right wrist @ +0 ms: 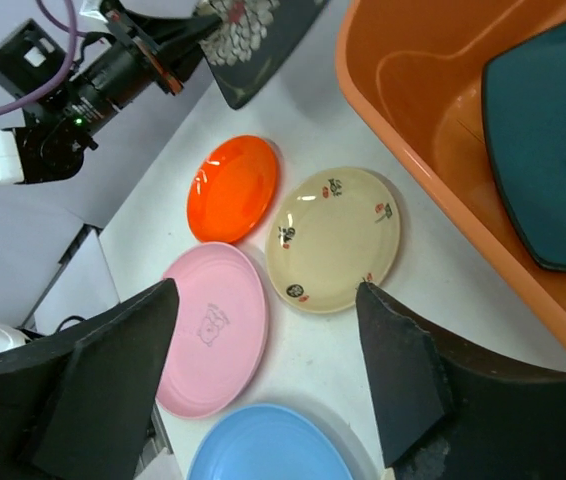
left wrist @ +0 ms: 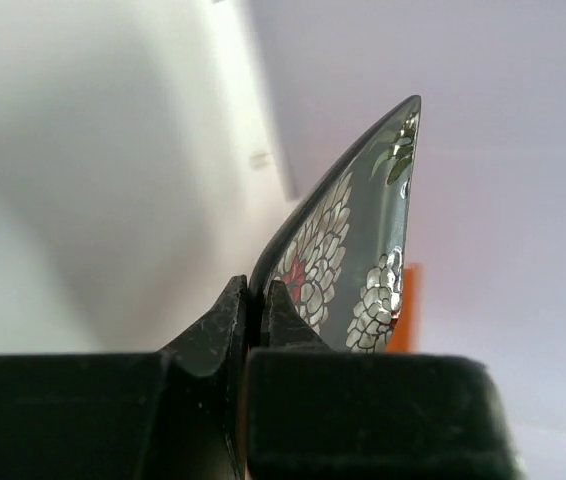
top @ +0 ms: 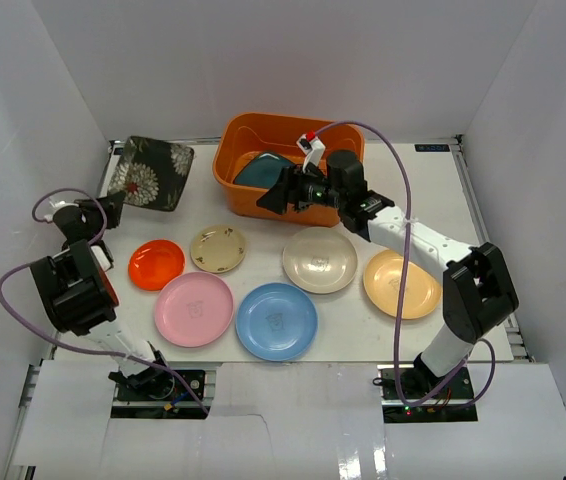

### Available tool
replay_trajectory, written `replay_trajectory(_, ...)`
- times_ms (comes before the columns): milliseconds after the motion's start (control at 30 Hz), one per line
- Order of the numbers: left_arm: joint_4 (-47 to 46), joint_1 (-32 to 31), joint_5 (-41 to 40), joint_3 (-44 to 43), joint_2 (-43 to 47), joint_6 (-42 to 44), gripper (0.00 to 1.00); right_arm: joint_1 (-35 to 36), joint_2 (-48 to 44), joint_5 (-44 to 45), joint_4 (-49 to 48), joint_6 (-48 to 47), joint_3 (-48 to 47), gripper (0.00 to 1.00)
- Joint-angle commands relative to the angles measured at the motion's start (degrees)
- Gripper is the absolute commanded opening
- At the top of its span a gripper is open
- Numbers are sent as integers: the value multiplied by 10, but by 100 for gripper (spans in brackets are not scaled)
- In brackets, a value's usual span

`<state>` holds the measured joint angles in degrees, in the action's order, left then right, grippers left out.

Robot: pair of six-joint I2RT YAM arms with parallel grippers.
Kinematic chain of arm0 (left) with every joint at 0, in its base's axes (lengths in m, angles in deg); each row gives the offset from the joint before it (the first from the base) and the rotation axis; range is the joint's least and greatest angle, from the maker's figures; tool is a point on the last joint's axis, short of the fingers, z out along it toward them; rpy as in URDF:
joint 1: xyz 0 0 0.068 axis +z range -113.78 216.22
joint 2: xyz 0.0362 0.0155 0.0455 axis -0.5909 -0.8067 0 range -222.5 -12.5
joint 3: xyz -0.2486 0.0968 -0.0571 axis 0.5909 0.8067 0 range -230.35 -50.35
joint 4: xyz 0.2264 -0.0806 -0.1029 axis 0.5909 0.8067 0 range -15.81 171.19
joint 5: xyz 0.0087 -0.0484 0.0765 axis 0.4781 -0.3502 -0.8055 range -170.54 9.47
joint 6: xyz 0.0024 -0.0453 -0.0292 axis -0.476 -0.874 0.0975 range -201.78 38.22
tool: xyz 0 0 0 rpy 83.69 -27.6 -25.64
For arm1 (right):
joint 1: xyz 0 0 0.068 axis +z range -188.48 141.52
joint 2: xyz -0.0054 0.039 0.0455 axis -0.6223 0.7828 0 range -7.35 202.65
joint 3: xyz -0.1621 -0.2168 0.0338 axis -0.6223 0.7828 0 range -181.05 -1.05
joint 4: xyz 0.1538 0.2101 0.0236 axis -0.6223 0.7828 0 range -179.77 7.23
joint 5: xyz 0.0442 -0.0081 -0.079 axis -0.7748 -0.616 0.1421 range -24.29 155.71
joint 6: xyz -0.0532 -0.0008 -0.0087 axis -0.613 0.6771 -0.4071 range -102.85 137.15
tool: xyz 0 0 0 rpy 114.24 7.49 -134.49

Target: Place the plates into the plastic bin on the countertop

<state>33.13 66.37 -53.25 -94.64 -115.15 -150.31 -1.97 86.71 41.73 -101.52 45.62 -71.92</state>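
Note:
The robot's left gripper is holding the black flowered plate by the edge farthest from the bin, so next the right gripper grips its free edge and lowers the plate into the bin.
The orange plastic bin stands at the back centre of the white countertop. A square teal plate lies inside it. My left gripper is shut on the edge of the square black flowered plate at the far left; the pinch shows in the left wrist view, with the plate tilted up. My right gripper is open and empty at the bin's front wall. In its wrist view its jaws stand wide above the small beige plate.
In two staggered rows in front of the bin lie the orange-red plate, small beige plate, cream plate, yellow-tan plate, pink plate and blue plate. White walls enclose the countertop.

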Motion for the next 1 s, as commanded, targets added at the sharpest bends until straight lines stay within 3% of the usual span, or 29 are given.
replay_trajectory(0, -123, 1, 3, -11, 119, -95, 0, 3, 3, -26, -9, 13, -47, 81)
replay_trajectory(267, -33, -20, 42, -58, 211, -104, 0, 11, 16, 10, -4, 32, -104, 98)
replay_trajectory(433, 46, -104, 30, -55, 274, -61, 0, 22, 65, 32, -6, 36, -188, 96)
replay_trajectory(733, 32, -187, 46, -42, 279, -92, 0, 23, 104, 105, 37, 44, -248, 98)
replay_trajectory(833, 22, -209, 42, -34, 283, -93, 0, 22, 92, 141, 28, 55, -219, 84)
replay_trajectory(867, 19, -214, 42, -30, 281, -95, 0, 22, 91, 143, 20, 60, -212, 70)
replay_trajectory(933, 4, -229, 39, -24, 279, -100, 0, 21, 88, 145, 1, 75, -200, 54)
replay_trajectory(967, 0, -232, 40, -22, 279, -101, 0, 21, 85, 155, -4, 79, -191, 26)
